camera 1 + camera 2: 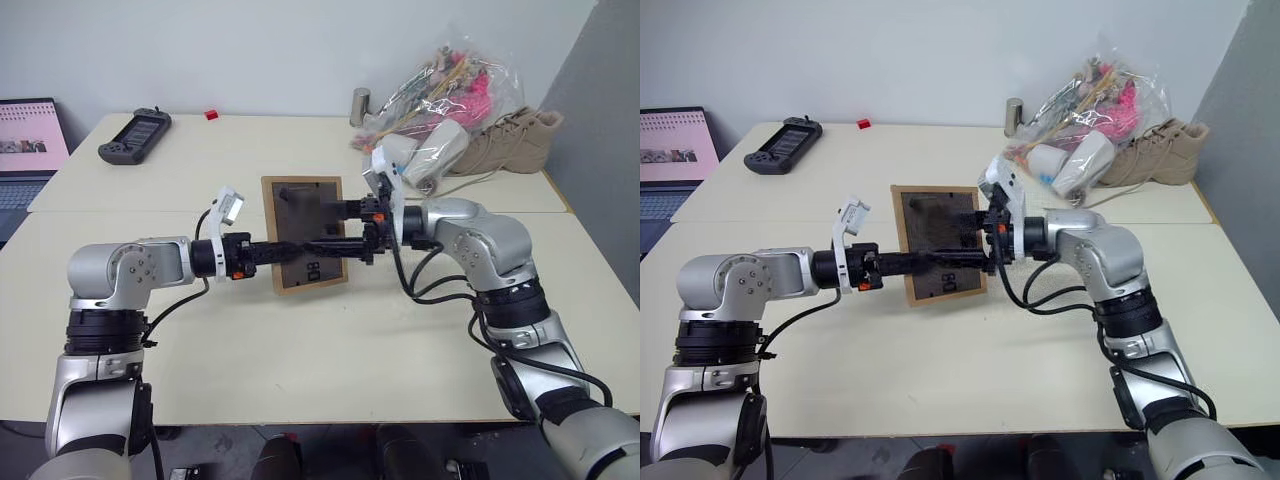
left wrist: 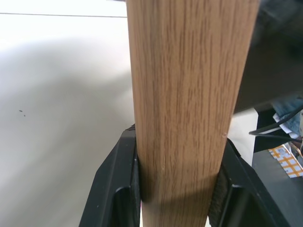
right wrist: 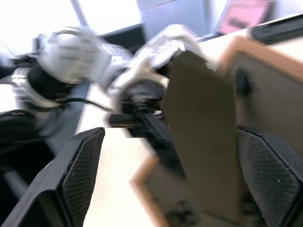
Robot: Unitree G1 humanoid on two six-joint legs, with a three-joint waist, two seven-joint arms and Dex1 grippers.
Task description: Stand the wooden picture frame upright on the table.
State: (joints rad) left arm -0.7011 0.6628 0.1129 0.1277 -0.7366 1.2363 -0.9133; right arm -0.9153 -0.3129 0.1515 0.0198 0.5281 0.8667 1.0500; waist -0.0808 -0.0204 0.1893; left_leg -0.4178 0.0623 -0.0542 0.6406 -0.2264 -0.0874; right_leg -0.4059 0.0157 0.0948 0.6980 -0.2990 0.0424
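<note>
The easel stand (image 3: 201, 123) juts from the upturned back panel, so next my right gripper backs off, takes the frame's free edge (image 1: 340, 188) and turns the frame upright.
The wooden picture frame (image 1: 300, 232) hangs above the middle of the table (image 1: 300, 350), with its dark brown back panel turned up toward me. My left gripper (image 2: 177, 161) is shut on its light-wood edge, on the frame's left side in the eye views. My right gripper (image 1: 346, 227) reaches in from the right and stands open. Its fingers (image 3: 83, 175) straddle the fold-out easel stand (image 3: 199, 142) without closing on it. The picture on the front is hidden.
A black game controller (image 1: 135, 135) and a small red object (image 1: 212, 114) lie at the back left. A laptop (image 1: 25, 150) stands off the table's left side. A metal cylinder (image 1: 359, 105), a plastic bag of items (image 1: 450, 100) and a tan boot (image 1: 515, 140) crowd the back right.
</note>
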